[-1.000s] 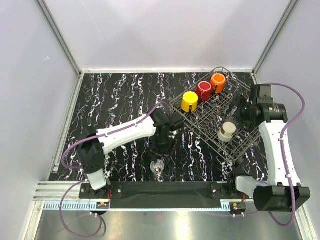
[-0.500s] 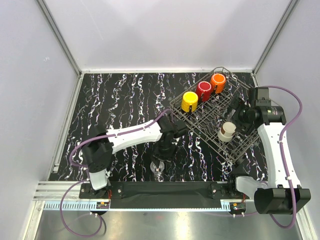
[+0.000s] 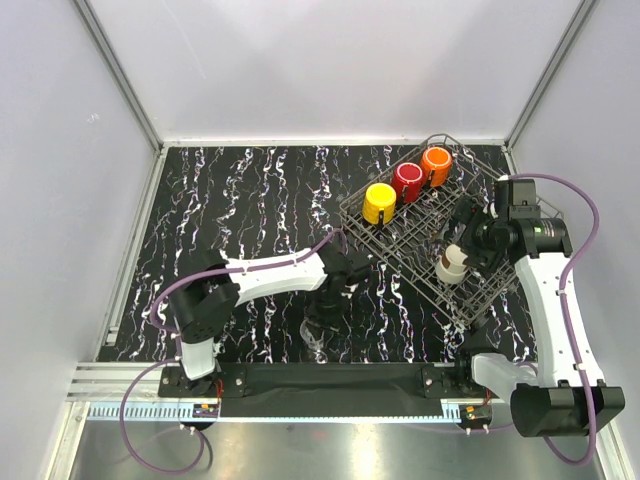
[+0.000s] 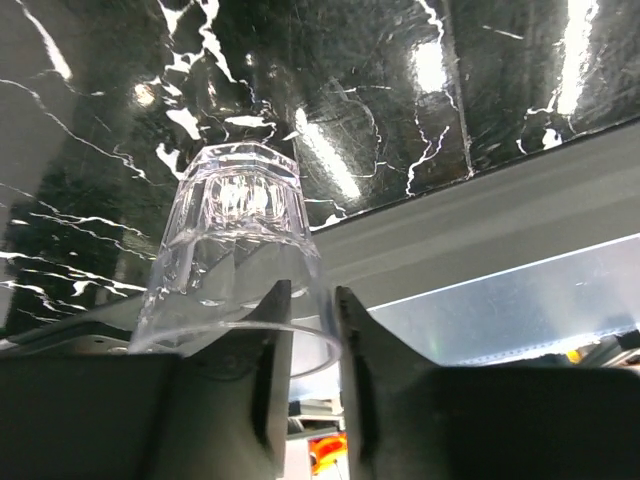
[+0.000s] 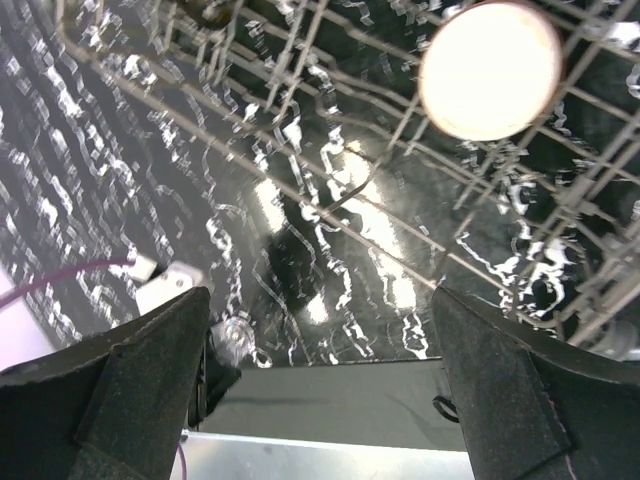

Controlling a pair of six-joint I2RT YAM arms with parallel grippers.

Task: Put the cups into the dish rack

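The robot's left gripper is around the clear glass's rim (image 4: pixel 215 328) but not yet shut on it, so it should finish closing and lift the glass before the right gripper closes on the glass's base (image 4: pixel 243 160).
A clear glass (image 4: pixel 235 250) stands near the table's front edge, and it also shows in the top view (image 3: pixel 314 337). My left gripper (image 4: pixel 312 297) is nearly but not yet shut on its rim wall, one finger inside and one outside; it also shows in the top view (image 3: pixel 322 316). The grey wire dish rack (image 3: pixel 412 238) at the right holds a yellow mug (image 3: pixel 379 203), a red mug (image 3: pixel 406 181), an orange mug (image 3: pixel 436 165) and a brown-and-cream cup (image 3: pixel 452 263), the last also in the right wrist view (image 5: pixel 490 70). My right gripper (image 5: pixel 318 295) hangs open and empty over the rack beside that cup. I cannot make out the teal cup or a second glass.
The black marbled table (image 3: pixel 240 200) is walled in by white panels. A black strip and a metal rail (image 3: pixel 330 410) run along the front edge by the arm bases. The rack's upright tines (image 5: pixel 300 70) stand below my right gripper.
My left gripper has moved down toward the front edge onto the glass and partly closed around its rim. My right gripper has shifted slightly left over the rack.
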